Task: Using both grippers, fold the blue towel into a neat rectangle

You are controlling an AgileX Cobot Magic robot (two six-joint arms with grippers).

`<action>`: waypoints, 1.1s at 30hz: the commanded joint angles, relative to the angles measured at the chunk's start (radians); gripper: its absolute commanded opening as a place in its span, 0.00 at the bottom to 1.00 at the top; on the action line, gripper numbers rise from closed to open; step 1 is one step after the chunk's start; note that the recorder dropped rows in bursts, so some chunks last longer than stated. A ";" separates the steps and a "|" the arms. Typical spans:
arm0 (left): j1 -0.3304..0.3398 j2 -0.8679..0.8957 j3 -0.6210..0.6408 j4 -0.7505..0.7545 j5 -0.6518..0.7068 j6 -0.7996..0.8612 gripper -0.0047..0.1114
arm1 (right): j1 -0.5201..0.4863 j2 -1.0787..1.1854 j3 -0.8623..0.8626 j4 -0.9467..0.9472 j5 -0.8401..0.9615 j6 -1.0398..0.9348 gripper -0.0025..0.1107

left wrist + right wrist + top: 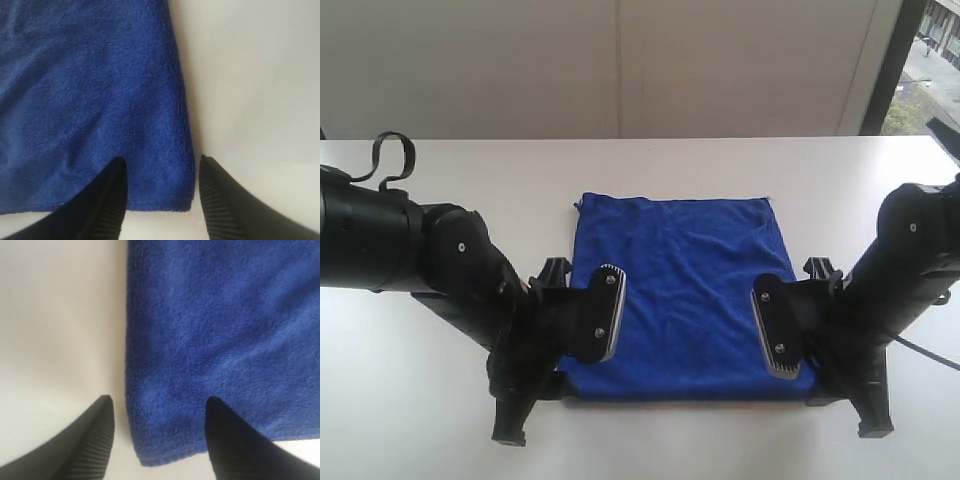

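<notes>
Soft wrinkles (227, 357) show across the blue towel. I expect its near half (685, 355) to fold over onto the far half when I carry the near corners away.
The blue towel (680, 290) lies flat on the white table (470, 170) as a rectangle, slightly wrinkled. My left gripper (545, 398) is down at its near left corner, open. In the left wrist view the towel (90, 100) corner sits between the fingers (107, 200) of the left gripper (161, 170), one finger over the cloth, the other over bare table. My right gripper (840, 400) is open at the near right corner. In the right wrist view the towel (225, 330) corner lies between the spread jaws of the right gripper (159, 407). Label and loop are not visible.
A light wall (620, 60) rises behind the table's far edge, with a dark window frame (885, 70) at the right. Both arms lean in from the table's sides, the left arm (380, 240) bulky at the left edge.
</notes>
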 commanded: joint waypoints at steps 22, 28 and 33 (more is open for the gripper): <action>-0.004 0.114 -0.005 -0.008 -0.022 0.001 0.47 | 0.000 0.001 0.051 -0.067 -0.047 -0.006 0.47; -0.004 0.114 -0.005 -0.008 0.004 0.001 0.29 | 0.000 0.015 0.051 -0.067 -0.049 0.007 0.38; -0.004 0.114 -0.005 -0.008 0.019 0.001 0.21 | 0.000 0.029 0.051 -0.067 -0.050 0.029 0.29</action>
